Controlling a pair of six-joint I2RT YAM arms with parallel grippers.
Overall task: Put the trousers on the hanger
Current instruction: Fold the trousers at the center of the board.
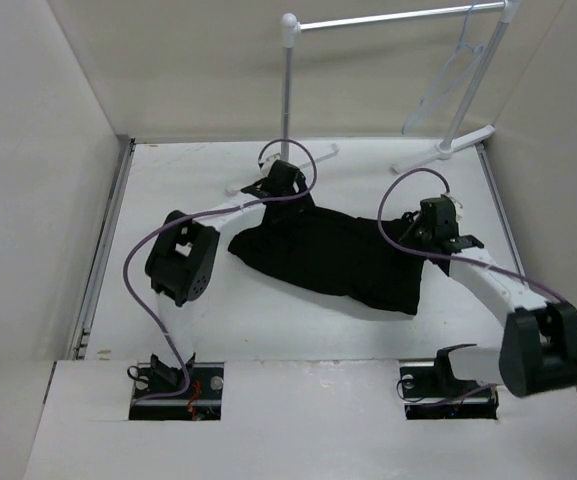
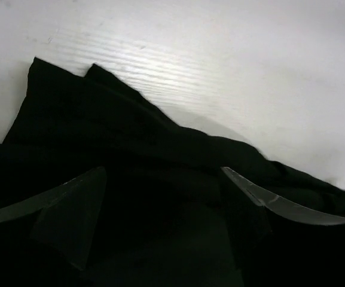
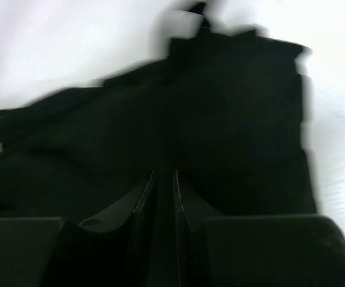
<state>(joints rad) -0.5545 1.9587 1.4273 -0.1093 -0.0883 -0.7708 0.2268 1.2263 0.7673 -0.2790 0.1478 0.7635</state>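
Observation:
The trousers' end lies at my right gripper, where the hanger needs room, so I should shift the trousers toward my left gripper before fetching the hanger.
The black trousers lie crumpled on the white table, in the middle. My left gripper is at their far left edge; in the left wrist view its jaws stand wide apart over the black fabric, open. My right gripper is at their right edge; in the right wrist view its fingers are nearly together with a dark fold of the trousers between them. The pale clear hanger hangs from the rack's bar at the far right, apart from both grippers.
A white tubular garment rack stands at the back, its feet on the table's far edge. White walls close in the table on the left, right and back. The arm bases sit at the near edge.

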